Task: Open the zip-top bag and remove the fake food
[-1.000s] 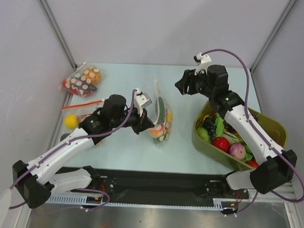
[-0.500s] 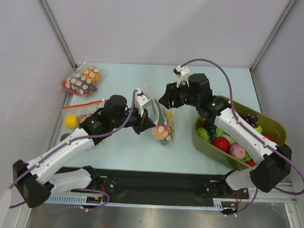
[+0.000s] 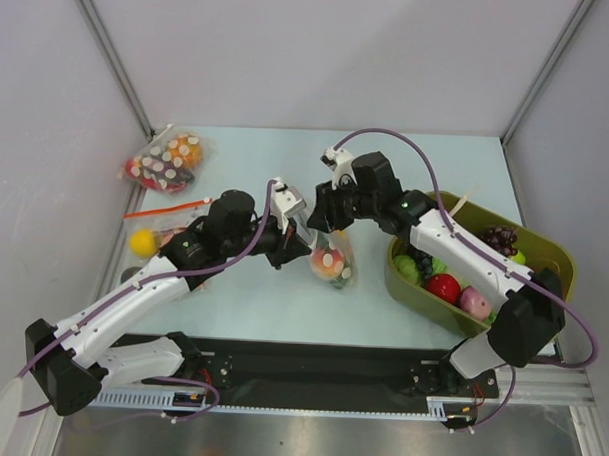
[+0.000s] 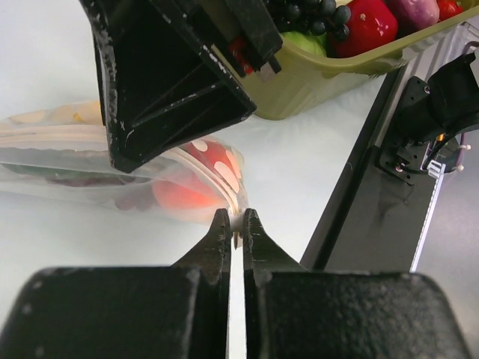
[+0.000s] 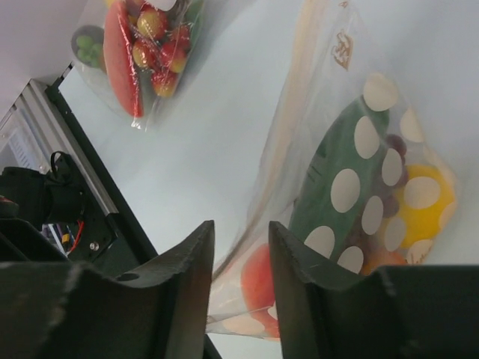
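Observation:
My right gripper should hold at one corner of the bag's top edge (image 4: 233, 196) while my left gripper moves to the edge's loose end (image 5: 308, 19), because both my grippers are crowded at that corner.
The zip-top bag (image 3: 329, 262), clear with white polka dots, sits mid-table with its top edge lifted. My left gripper (image 3: 296, 238) is shut on that edge; the left wrist view shows its tips (image 4: 236, 223) pinching the rim of the bag (image 4: 90, 168). My right gripper (image 3: 319, 215) is open just above the bag. In the right wrist view its gripper (image 5: 241, 250) has a fold of the bag (image 5: 299, 127) between the fingers. Inside the bag I see a green piece (image 5: 333, 168), an orange-yellow fruit (image 5: 425, 196), a peach (image 5: 258, 280) and dark grapes (image 5: 394, 146).
An olive bin (image 3: 419, 295) of fake fruit stands at the right, and shows in the left wrist view (image 4: 322, 82). A dotted bag with red and orange (image 3: 165, 161) lies far left. A clear bag with an orange-red strip (image 5: 138, 52) and a yellow ball (image 3: 142, 242) lie at the left.
My right arm has swung left from above the bin to the bag, and its open fingers now straddle the bag's top. The bag has turned a little. The left gripper has kept its hold.

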You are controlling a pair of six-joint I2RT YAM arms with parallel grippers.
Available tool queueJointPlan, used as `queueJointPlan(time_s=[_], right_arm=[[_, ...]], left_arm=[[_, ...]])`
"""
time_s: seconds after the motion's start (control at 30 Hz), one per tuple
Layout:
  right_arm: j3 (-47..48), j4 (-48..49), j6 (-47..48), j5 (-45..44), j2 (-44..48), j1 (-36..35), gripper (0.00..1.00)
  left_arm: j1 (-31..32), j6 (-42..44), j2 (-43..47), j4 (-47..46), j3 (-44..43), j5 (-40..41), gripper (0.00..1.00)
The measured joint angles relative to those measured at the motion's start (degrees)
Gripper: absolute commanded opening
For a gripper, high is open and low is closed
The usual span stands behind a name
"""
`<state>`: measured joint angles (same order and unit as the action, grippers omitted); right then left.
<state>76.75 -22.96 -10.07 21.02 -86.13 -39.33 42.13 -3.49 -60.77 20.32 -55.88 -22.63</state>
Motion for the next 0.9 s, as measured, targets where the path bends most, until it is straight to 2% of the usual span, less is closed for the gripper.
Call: queueJointPlan(time_s=[0.03,0.17,0.23,0.3,0.37,0.4,0.43,0.47,0.5,0.6,0.67,0.77,0.9], right_arm=[[0.07,-0.13,0.22,0.33,-0.28,-0.17,0.34],[1.03,-0.87,1.25,1.64,-1.25,-0.55,0.0],[1.27,-0.96,1.2,1.97,-1.42,-0.72,0.0],[1.27,-0.96,1.18,1.97,-1.42,-0.74,0.0],[1.27,-0.92,1.16,1.86,-1.42,-0.74,0.0],[1.22,-0.9,1.16,1.68,-1.42,-0.74,0.0],[1.09,-0.74,1.14,1.53,-1.4,-0.74,0.0],[0.87,-0.52,1.11,1.38,-1.29,-0.74,0.0],[0.66,-0.44,1.11,1.29,-1.22,-0.74,0.0],[-0.96,0.42,1.07,1.05,-0.31,-0.74,0.0],[-2.29,1.03,1.05,0.85,0.79,-0.74,0.0],[-3.93,1.81,0.83,0.81,2.47,-0.74,0.0],[-5.55,2.34,0.61,0.7,4.2,-0.74,0.0]], left_arm=[[0.02,0.0,0.0,0.02,0.0,0.02,0.0],[0.13,0.02,0.0,0.26,0.0,0.09,0.0],[0.2,0.02,0.0,0.31,0.0,0.31,0.01],[0.28,0.0,0.0,0.39,0.0,0.72,0.18],[0.42,-0.26,0.09,0.44,0.0,1.84,0.29],[0.42,-0.57,0.24,0.42,0.0,2.95,0.44],[0.42,-0.79,0.66,0.42,0.02,4.63,0.5],[0.39,-1.53,1.33,0.42,0.11,6.32,0.61],[0.33,-2.34,2.1,0.35,0.28,7.96,0.64],[-1.16,-6.12,5.49,0.2,1.27,13.99,0.68],[-4.7,-9.92,7.32,-0.85,2.36,15.93,0.69],[-11.06,-15.37,8.46,-3.61,5.29,17.05,0.69],[-12.96,-20.5,7.19,-5.4,7.74,17.51,0.71]])
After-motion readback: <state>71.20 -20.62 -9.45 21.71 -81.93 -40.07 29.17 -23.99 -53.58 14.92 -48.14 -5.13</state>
